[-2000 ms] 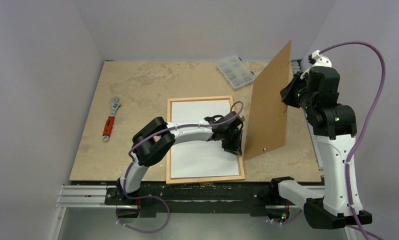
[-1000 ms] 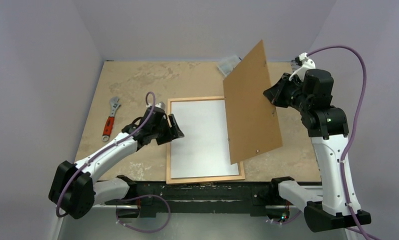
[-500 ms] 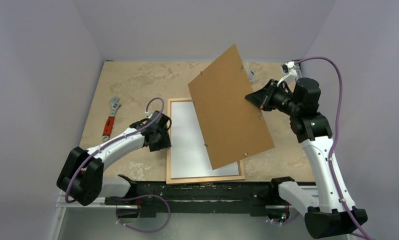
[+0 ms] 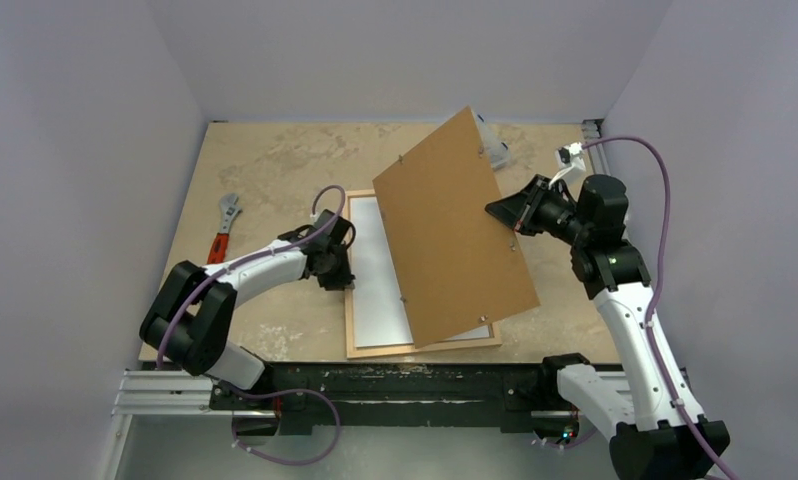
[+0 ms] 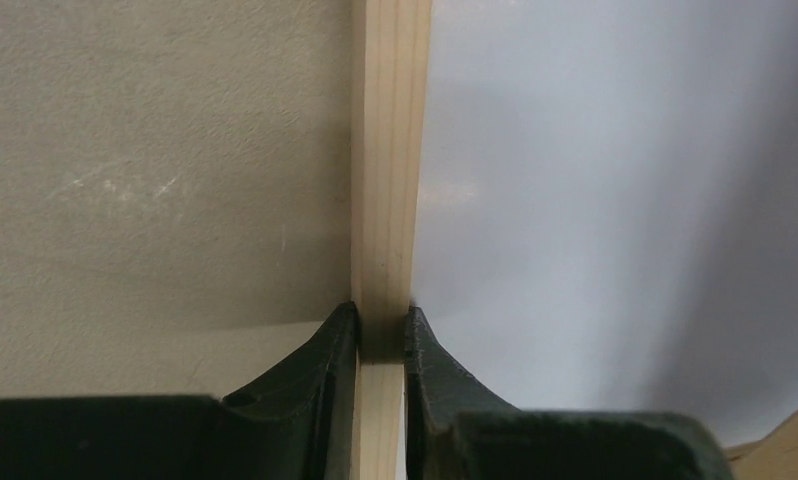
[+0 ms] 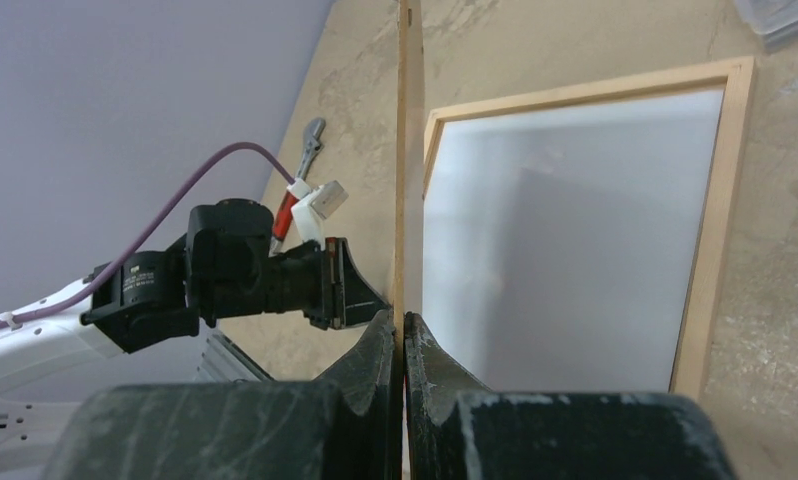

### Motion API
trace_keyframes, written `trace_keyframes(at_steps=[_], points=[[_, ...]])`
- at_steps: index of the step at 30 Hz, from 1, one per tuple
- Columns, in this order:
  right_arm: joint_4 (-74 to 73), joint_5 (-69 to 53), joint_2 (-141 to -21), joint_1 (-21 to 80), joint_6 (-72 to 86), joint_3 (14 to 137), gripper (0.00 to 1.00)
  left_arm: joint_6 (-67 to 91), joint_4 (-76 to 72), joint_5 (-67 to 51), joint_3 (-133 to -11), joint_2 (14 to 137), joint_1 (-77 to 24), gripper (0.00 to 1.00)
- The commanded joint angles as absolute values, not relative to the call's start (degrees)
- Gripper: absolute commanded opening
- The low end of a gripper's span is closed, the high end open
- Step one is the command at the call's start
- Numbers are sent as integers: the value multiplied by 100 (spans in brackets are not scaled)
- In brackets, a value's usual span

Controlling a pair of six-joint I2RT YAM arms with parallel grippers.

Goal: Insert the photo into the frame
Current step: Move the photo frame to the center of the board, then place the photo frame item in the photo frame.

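My left gripper has a finger resting where the backing board must go (image 4: 360, 289), so next I open it and move it to the frame rail's outer side (image 4: 346, 308).
The light wood frame (image 4: 425, 347) lies flat on the table, and the photo (image 4: 380, 290) rests inside it with its plain white back up. My left gripper (image 4: 340, 262) is shut on the frame's left rail (image 5: 390, 150), one finger (image 5: 337, 345) outside on the table, the other on the photo (image 5: 615, 180) side. My right gripper (image 4: 510, 215) is shut on the right edge of the brown backing board (image 4: 450, 230). The board hangs tilted above the frame and hides its right half. In the right wrist view the board (image 6: 408, 150) stands edge-on above the gripper (image 6: 403, 325).
A red-handled wrench (image 4: 220, 238) lies on the table left of the frame. A clear plastic parts box (image 4: 493, 145) shows behind the board's top corner. Pale grey walls close the table on the left, the back and the right.
My left gripper has closed on the frame's left rail, and the frame has shifted a little right. The right arm has swung the backing board down and leftward over the frame.
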State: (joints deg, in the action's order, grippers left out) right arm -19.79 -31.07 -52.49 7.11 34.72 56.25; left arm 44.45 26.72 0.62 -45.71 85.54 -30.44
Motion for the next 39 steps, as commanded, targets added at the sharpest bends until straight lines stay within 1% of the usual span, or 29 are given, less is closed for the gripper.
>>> trace_keyframes(at_steps=[1, 3, 5, 6, 9, 13, 15, 16, 20, 25, 27, 31, 33, 39], points=[[-1245, -3105, -5051, 705, 3778, 5616, 0, 4663, 1877, -343, -4796, 8911, -3115, 1], [-1245, -3051, -5058, 712, 3791, 5582, 0, 4610, 1924, -373, -4959, 8958, -3166, 1], [-1241, -3041, -5068, 709, 3803, 5581, 0, 4566, 2019, -302, -5091, 8956, -3220, 5], [-1226, -3034, -5071, 712, 3817, 5573, 0, 4544, 2049, -273, -5098, 8944, -3233, 11], [-1200, -3015, -5072, 712, 3861, 5579, 0, 4504, 2174, -175, -5085, 8812, -3237, 38], [-1182, -2996, -5064, 712, 4013, 5573, 0, 4494, 2450, -18, -4948, 8212, -3240, 65], [-1048, -3008, -5039, 710, 4199, 5475, 0, 4507, 2547, 154, -4838, 7785, -3242, 73], [-943, -3024, -5029, 709, 4326, 5394, 0, 4504, 2601, 182, -4808, 7602, -3235, 75], [-246, -3235, -5046, 712, 5007, 4977, 0, 4450, 2835, 132, -4712, 6940, -3239, 75], [1218, -3641, -5269, 701, 6237, 4264, 0, 4648, 3012, 29, -4448, 6482, -3242, 68], [1623, -3747, -5414, 694, 6545, 4132, 0, 4700, 3246, 212, -4348, 6282, -3242, 65], [1814, -3887, -5611, 663, 6678, 4068, 0, 4737, 3965, 935, -4348, 5962, -3236, 63], [1960, -3911, -5644, 647, 6774, 3996, 0, 4710, 4191, 1084, -4351, 5856, -3235, 62], [2278, -3917, -5740, 593, 6983, 3845, 0, 4649, 4256, 902, -4309, 5913, -3312, 61]])
